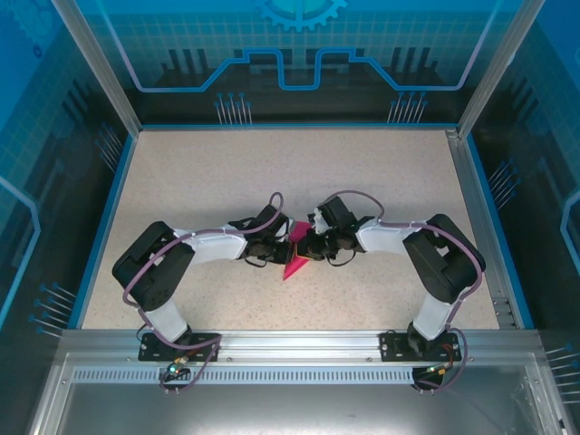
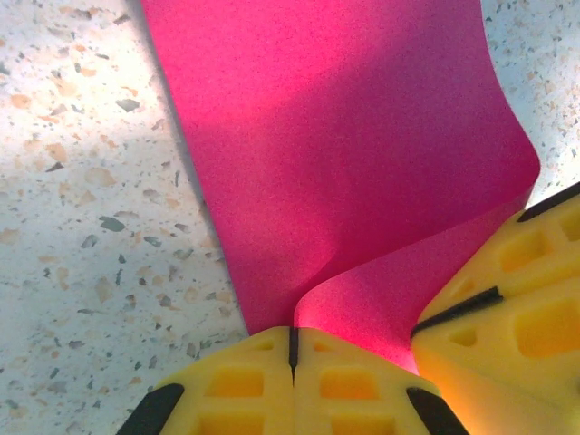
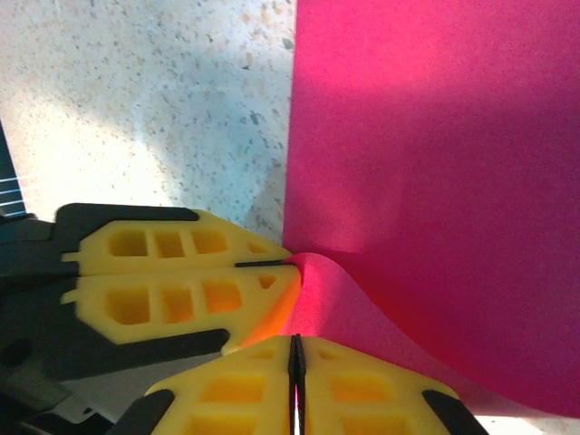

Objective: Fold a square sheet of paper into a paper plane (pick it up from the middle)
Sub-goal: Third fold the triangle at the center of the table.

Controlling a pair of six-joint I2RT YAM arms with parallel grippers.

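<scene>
The paper bulges into a curl (image 3: 319, 281) beside my left gripper, so my right gripper should draw away and press the paper's fold (image 3: 390, 337) flat before my left gripper leaves.
The magenta-pink sheet of paper (image 1: 292, 265) lies on the table at the middle, one edge curled over, between both arms, its lower end tapering to a point toward the near side. My left gripper (image 1: 289, 240) is shut on one edge of it; in the left wrist view the yellow jaws (image 2: 293, 343) pinch the paper (image 2: 344, 136), which bulges into a curl beside them. My right gripper (image 1: 307, 245) is open just a crack right next to it (image 3: 295, 352), with the sheet (image 3: 435, 163) lying on the table beyond. The two grippers' fingertips nearly touch.
A speckled beige table (image 1: 227, 172) stretches all round the grippers, bounded by blue walls and a metal rail (image 1: 290, 344) at the near edge. Both arms' elbows bend outward toward the table's sides.
</scene>
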